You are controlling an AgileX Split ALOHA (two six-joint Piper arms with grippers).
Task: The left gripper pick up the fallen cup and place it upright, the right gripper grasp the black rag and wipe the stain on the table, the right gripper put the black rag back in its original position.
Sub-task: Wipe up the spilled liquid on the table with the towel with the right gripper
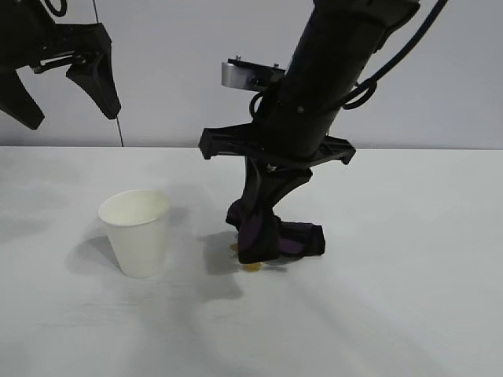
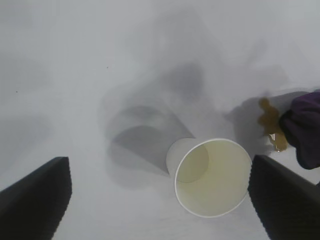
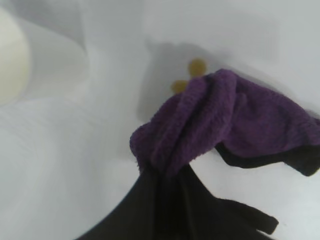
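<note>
Next, I wipe the black rag back over the amber stain [image 1: 251,267] with my right gripper, toward the white paper cup [image 1: 137,234], because that stain is sticking out past the rag's edge.
The white paper cup [image 1: 135,233] stands upright on the table [image 1: 409,236], left of centre; the left wrist view looks down into the cup [image 2: 212,177]. My left gripper [image 1: 71,116] hangs open high above the table at the far left, holding nothing. My right gripper [image 1: 256,245] is down at the table's centre, shut on the purple and black rag [image 1: 295,239], whose purple folds bunch between its fingers. The amber stain [image 1: 251,266] shows at the rag's near edge. In the right wrist view the rag [image 3: 225,120] lies against the stain [image 3: 192,75].
A plain grey wall runs behind the table. The right arm's thick black body and cables [image 1: 330,71] rise over the centre. Bare tabletop stretches to the right of the rag and in front of the cup.
</note>
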